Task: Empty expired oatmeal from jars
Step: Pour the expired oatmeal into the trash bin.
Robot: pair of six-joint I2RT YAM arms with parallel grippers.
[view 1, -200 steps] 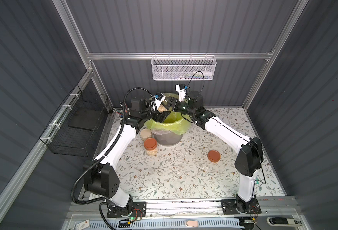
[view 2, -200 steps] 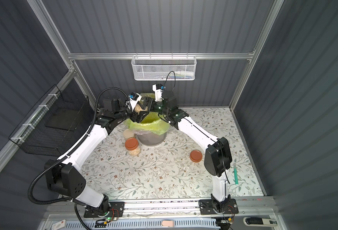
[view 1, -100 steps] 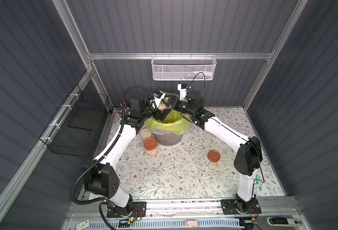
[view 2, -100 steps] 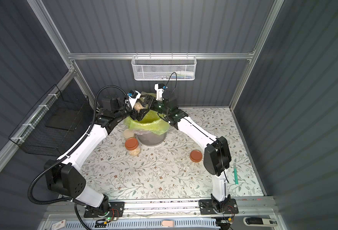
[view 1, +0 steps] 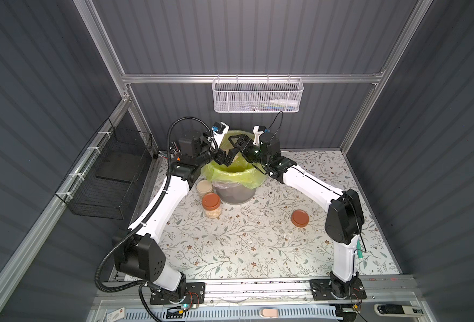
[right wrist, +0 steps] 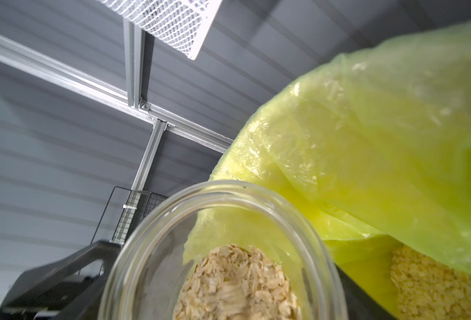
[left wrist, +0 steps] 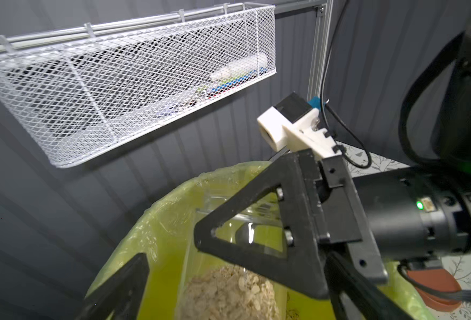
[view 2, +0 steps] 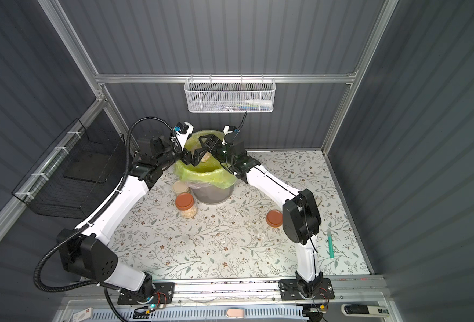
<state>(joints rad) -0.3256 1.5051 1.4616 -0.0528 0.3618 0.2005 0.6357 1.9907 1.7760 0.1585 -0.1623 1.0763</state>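
The robot's left gripper should back away and come at the jar's base (left wrist: 224, 298), because the right gripper's finger lies across the jar (left wrist: 240, 234) inside the left gripper's opening.
An open clear jar (left wrist: 228, 235), partly filled with pale oatmeal (left wrist: 228, 293), hangs tilted over the bin. My right gripper (view 1: 235, 149) is shut on it, one black finger (left wrist: 261, 256) lying across the glass. My left gripper (left wrist: 237, 277) stands open around the same jar, its fingers (left wrist: 123, 288) apart from the glass on both sides. The right wrist view looks into the jar mouth (right wrist: 223, 194) at the oatmeal (right wrist: 237, 285). Two closed jars stand beside the bin in both top views, one with a cream lid (view 1: 204, 187) and one with a brown lid (view 1: 211, 205).
The grey bin (view 1: 237, 192) has a yellow-green bag (view 1: 247, 178) with oatmeal (right wrist: 428, 282) in it. A loose brown lid (view 1: 300, 218) lies on the flowered table (view 1: 230, 251). A white mesh basket (view 1: 258, 94) hangs on the back wall, a black wire basket (view 1: 110, 178) on the left.
My left gripper has opened and let go of the jar. The jar stays over the bin in my right gripper, whose jaws have closed further on it.
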